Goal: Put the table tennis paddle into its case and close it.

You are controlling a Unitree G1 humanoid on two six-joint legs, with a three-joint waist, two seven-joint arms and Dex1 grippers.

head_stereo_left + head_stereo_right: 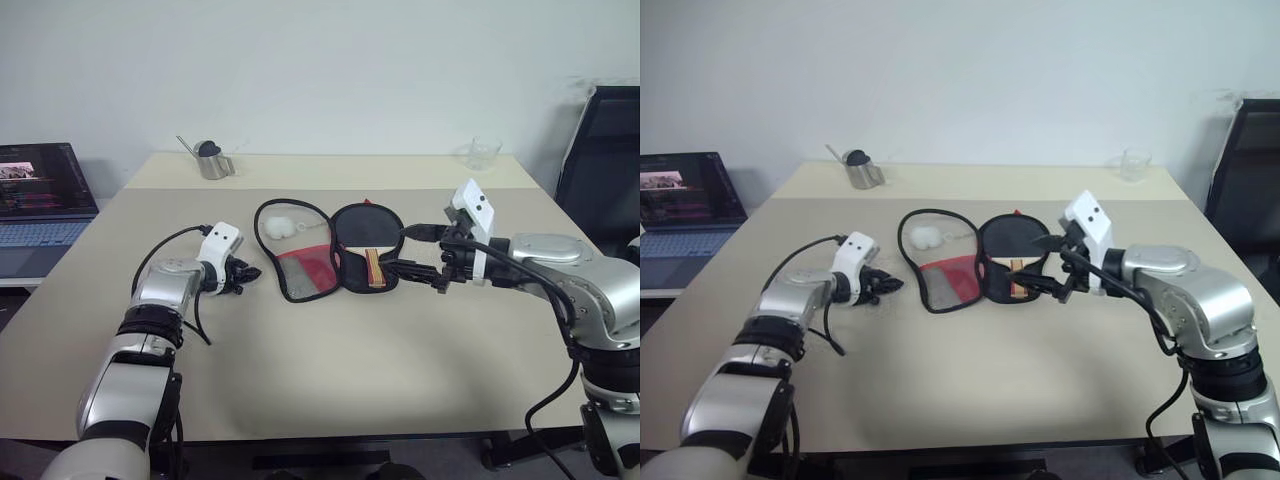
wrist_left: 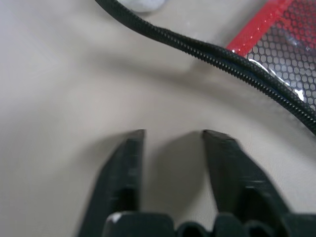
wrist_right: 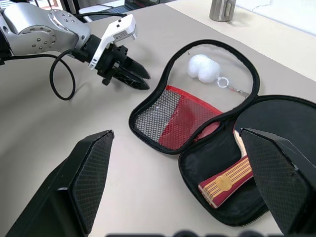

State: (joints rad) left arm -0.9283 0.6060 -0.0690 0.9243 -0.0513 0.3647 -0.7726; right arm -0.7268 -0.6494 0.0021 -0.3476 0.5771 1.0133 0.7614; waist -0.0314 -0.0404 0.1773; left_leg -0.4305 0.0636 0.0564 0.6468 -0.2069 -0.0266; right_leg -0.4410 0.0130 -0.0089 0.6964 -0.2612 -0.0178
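My right gripper is hovering where the case's flap must land on the paddle. It should move back out of the way before my left gripper folds the flap's zip edge over.
The case lies unzipped and spread flat at the table's middle, its red-and-mesh flap on the left. The table tennis paddle rests in the right half, its striped handle pointing toward me. My left gripper sits low on the table just left of the flap's zip edge. Its fingers stand a little apart with nothing between them. My right gripper hovers over the case's right edge, open wide and holding nothing.
A white fluffy ball on a small ring lies under the flap's clear far part. A metal cup and a glass stand at the back. A laptop is at the left, a black chair at the right.
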